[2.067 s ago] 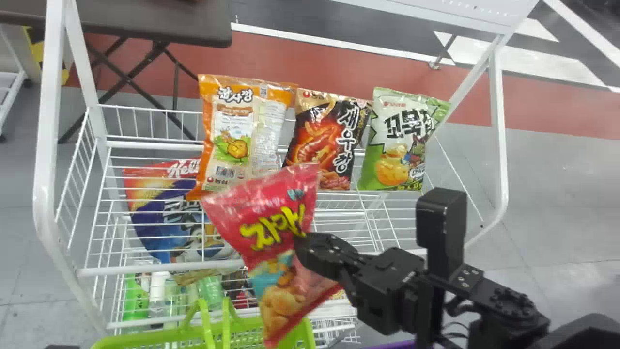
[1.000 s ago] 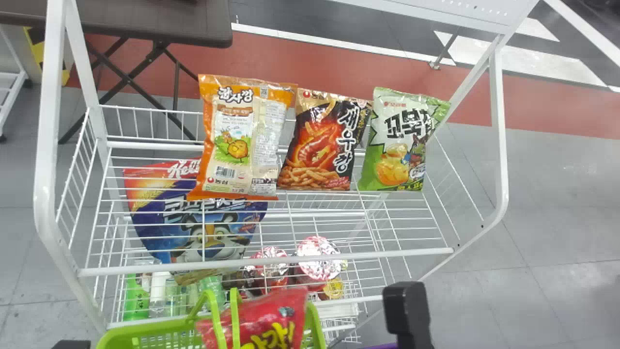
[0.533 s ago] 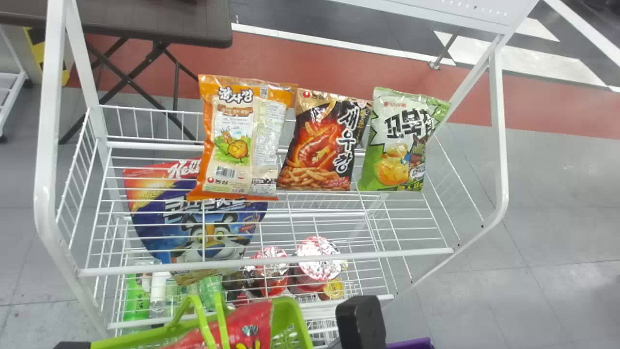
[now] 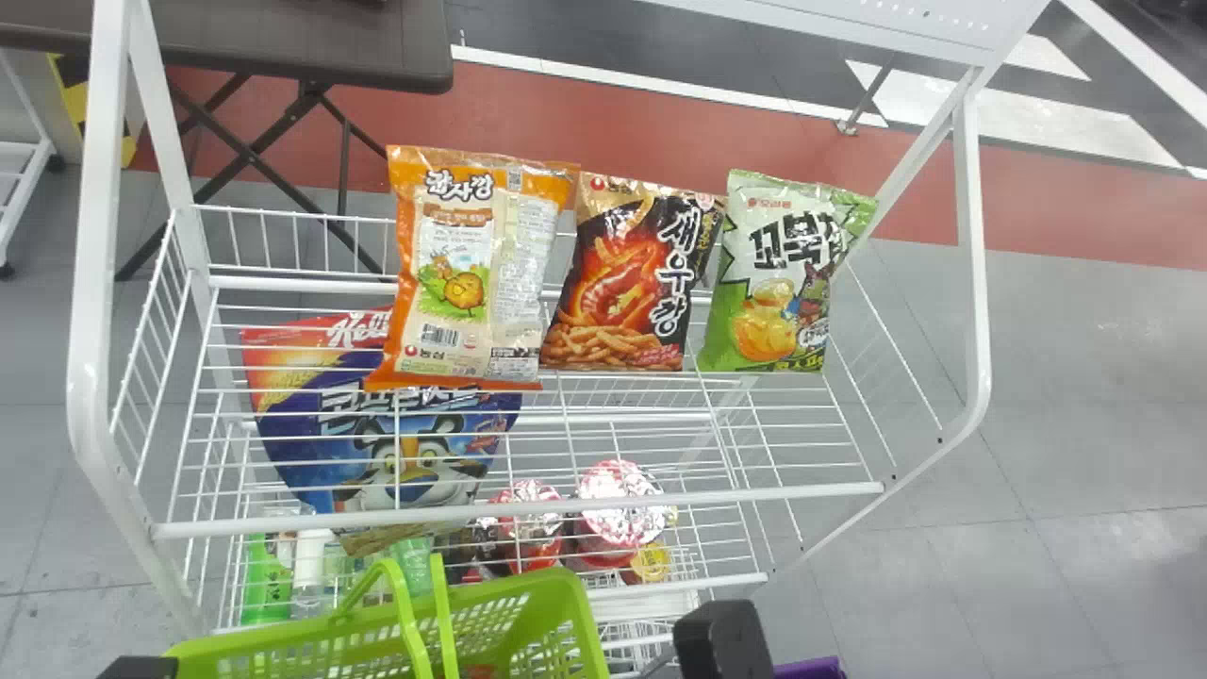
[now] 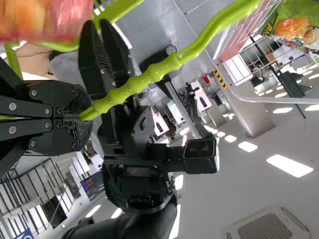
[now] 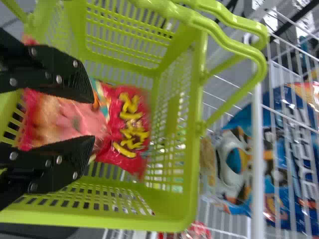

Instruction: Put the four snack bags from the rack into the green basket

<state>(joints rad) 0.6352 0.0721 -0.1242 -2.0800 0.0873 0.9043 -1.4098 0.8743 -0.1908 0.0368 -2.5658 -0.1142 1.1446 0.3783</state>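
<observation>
The orange bag point(image 4: 472, 270) will come away by itself when the robot lifts it, because a thin gap point(image 4: 554, 296) separates it from the black bag.
In the head view, part of the right gripper's arm point(image 4: 721, 637) shows at the bottom edge, right of the green basket point(image 4: 586, 634); a piece of the left gripper's arm point(image 4: 138, 668) is at bottom left. The right gripper point(image 6: 92, 118) is open over the basket point(image 6: 187, 144), and the red snack bag point(image 6: 132, 122) lies loose inside, below its parted fingers. My left gripper point(image 5: 83, 115) is shut on the green basket handle. An orange bag point(image 4: 471, 273), a black bag point(image 4: 627, 283) and a green bag point(image 4: 778, 283) stand along the rack's upper shelf.
The white wire rack point(image 4: 528, 505) stands behind the basket. On its lower level are a blue cereal bag point(image 4: 405, 453), red-lidded cups point(image 4: 618, 509) and bottles point(image 4: 269, 580). A brown table point(image 4: 311, 47) is behind at left; something purple point(image 4: 811, 669) is at the bottom.
The right arm has come down and left from in front of the rack to the basket, carrying the red bag. Its gripper has let the bag go inside the basket.
</observation>
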